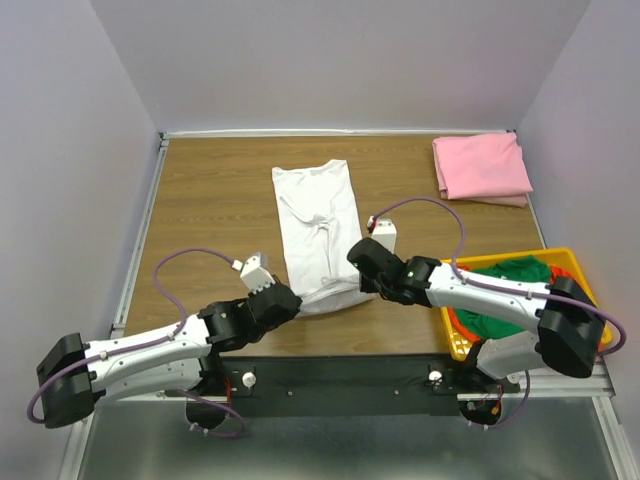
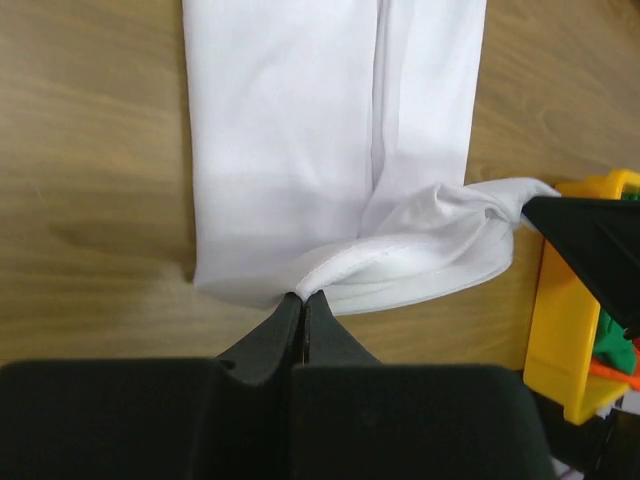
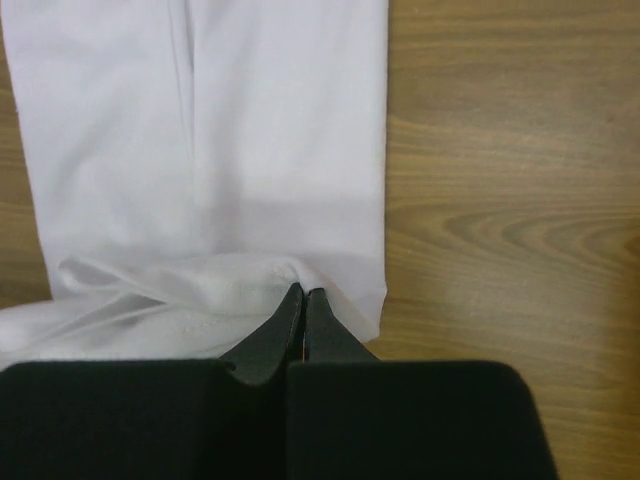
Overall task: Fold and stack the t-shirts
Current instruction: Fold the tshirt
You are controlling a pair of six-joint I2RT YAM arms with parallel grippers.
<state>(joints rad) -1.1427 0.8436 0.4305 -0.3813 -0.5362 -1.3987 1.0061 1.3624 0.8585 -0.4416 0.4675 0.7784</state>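
My left gripper carries on moving the hem forward until it reaches the t-shirt's middle [image 1: 321,234], then lets go. My grippers are holding both hem corners [image 2: 316,274] across the white t-shirt.
The white t-shirt [image 1: 318,215] lies folded into a long strip in the middle of the table, its near end lifted. My left gripper [image 1: 297,302] is shut on the near left corner of its hem; in the left wrist view [image 2: 303,295] the hem [image 2: 400,265] curls up from the closed jaws. My right gripper [image 1: 362,272] is shut on the near right corner, seen in the right wrist view [image 3: 303,290]. The pink t-shirt [image 1: 481,168] lies folded at the far right. Green [image 1: 505,288] and orange [image 1: 562,272] shirts sit in the basket.
The yellow plastic basket [image 1: 455,335] stands at the near right, close to my right arm; its corner shows in the left wrist view [image 2: 575,320]. Grey walls enclose the table on three sides. Bare wood [image 1: 210,200] lies left of the white shirt.
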